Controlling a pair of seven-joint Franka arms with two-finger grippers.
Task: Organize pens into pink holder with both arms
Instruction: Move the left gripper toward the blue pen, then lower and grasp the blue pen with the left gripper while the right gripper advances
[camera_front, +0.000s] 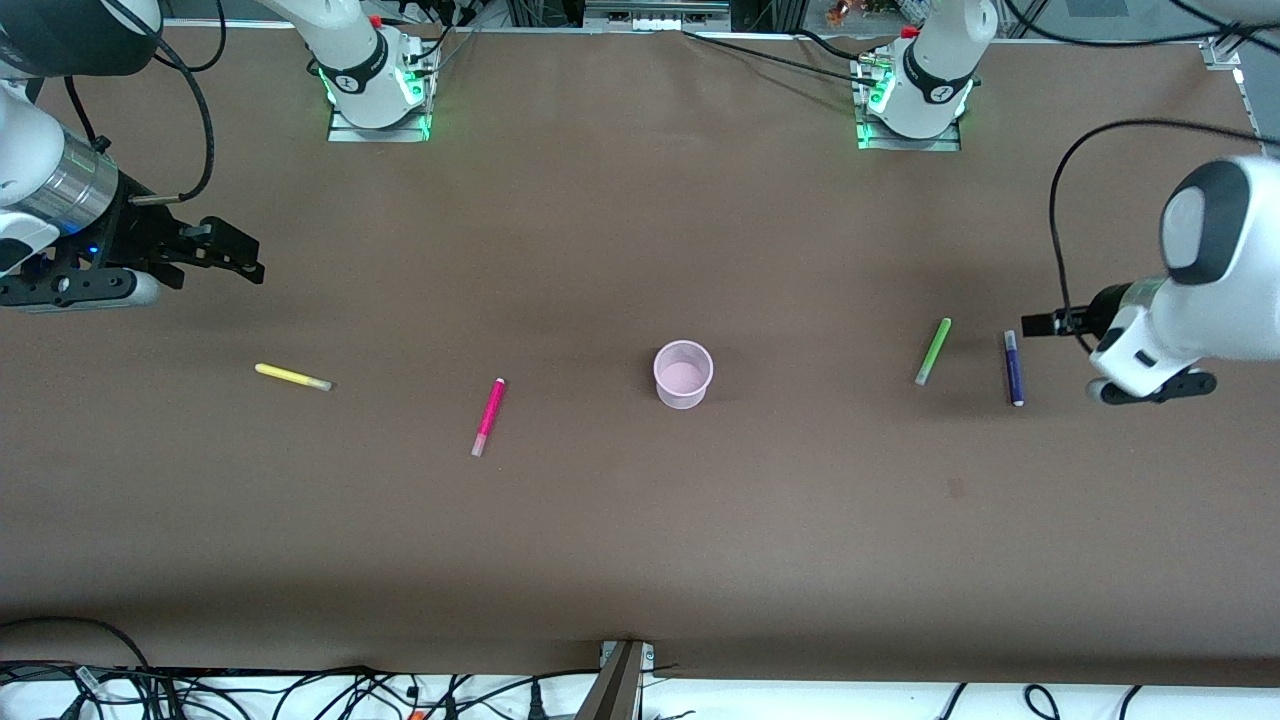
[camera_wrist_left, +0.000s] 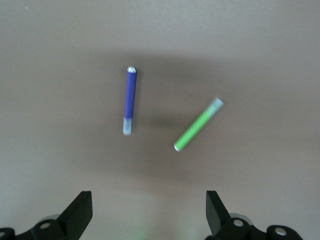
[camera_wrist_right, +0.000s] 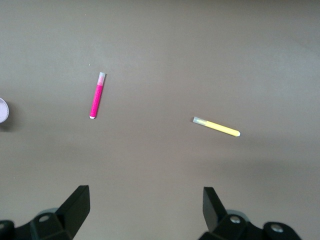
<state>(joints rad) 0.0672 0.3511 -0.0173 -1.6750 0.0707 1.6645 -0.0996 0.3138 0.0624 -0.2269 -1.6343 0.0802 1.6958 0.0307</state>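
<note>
The pink holder's opening (camera_front: 684, 365) is much wider than the purple pen (camera_front: 1015, 368). The pen will lean on the holder's rim when I lower it in.
The pink holder (camera_front: 683, 374) stands upright and empty mid-table. The magenta pen (camera_front: 488, 416) and the yellow pen (camera_front: 292, 377) lie flat toward the right arm's end. The green pen (camera_front: 933, 351) and the purple pen (camera_front: 1013, 367) lie flat toward the left arm's end. My right gripper (camera_front: 235, 255) hangs open and empty over bare table near the yellow pen. Its wrist view shows the gripper (camera_wrist_right: 145, 205), the magenta pen (camera_wrist_right: 97, 95), the yellow pen (camera_wrist_right: 216, 127) and the holder's rim (camera_wrist_right: 2, 110). My left gripper (camera_front: 1040, 323) is open and empty beside the purple pen. Its wrist view shows the gripper (camera_wrist_left: 149, 207), the purple pen (camera_wrist_left: 129, 101) and the green pen (camera_wrist_left: 198, 124).
The brown table (camera_front: 640, 560) spans the view. The two arm bases (camera_front: 375, 85) (camera_front: 915, 95) with green lights stand at its edge farthest from the camera. A metal bracket (camera_front: 620, 680) and loose cables (camera_front: 300, 695) lie along the nearest edge.
</note>
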